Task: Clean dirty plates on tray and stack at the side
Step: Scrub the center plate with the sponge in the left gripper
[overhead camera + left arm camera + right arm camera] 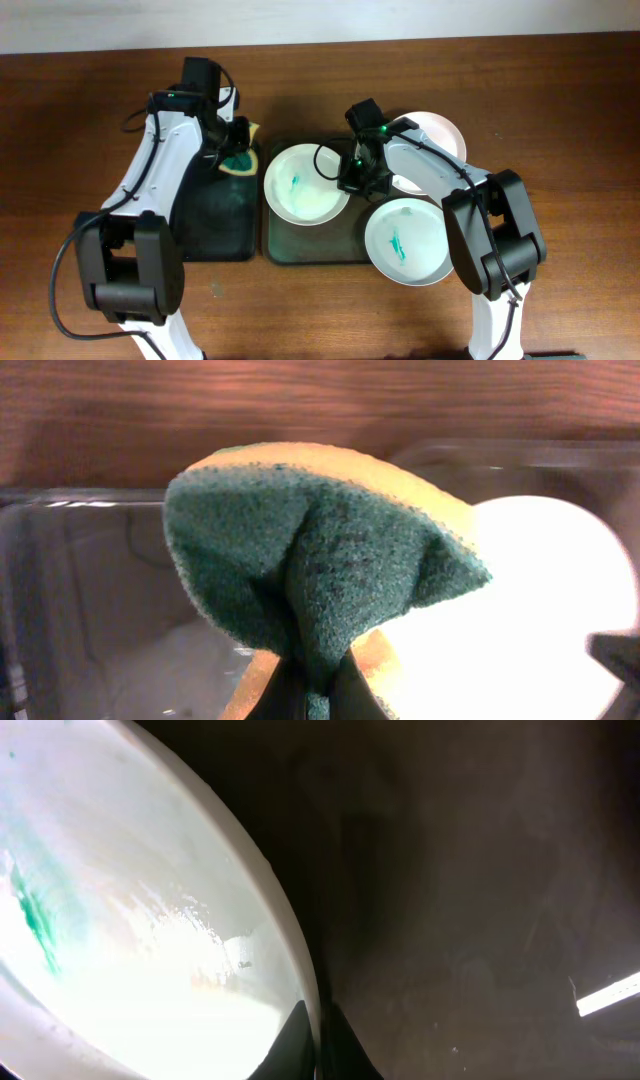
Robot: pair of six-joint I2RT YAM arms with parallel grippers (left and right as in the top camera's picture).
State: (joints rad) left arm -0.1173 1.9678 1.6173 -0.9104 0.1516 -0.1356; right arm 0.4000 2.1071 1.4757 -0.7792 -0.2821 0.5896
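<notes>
My left gripper needs to bring the sponge over the plate's middle (308, 186) and wipe before stacking, because a green smear (295, 183) is on the plate in my right gripper.
My left gripper (238, 152) is shut on a yellow and green sponge (320, 550), held above the left tray's far right corner beside the plate. A white plate (305, 184) with a green smear rests on the dark right tray (280, 245). My right gripper (352, 172) is shut on that plate's right rim (300, 982), one finger on each side. A second smeared plate (407, 241) lies at the tray's right front edge. A clean white plate (440, 135) sits on the table at the back right.
A dark tray (210, 220) lies left of the plate tray, with the left arm above it. Brown wooden table (580, 150) extends to both sides.
</notes>
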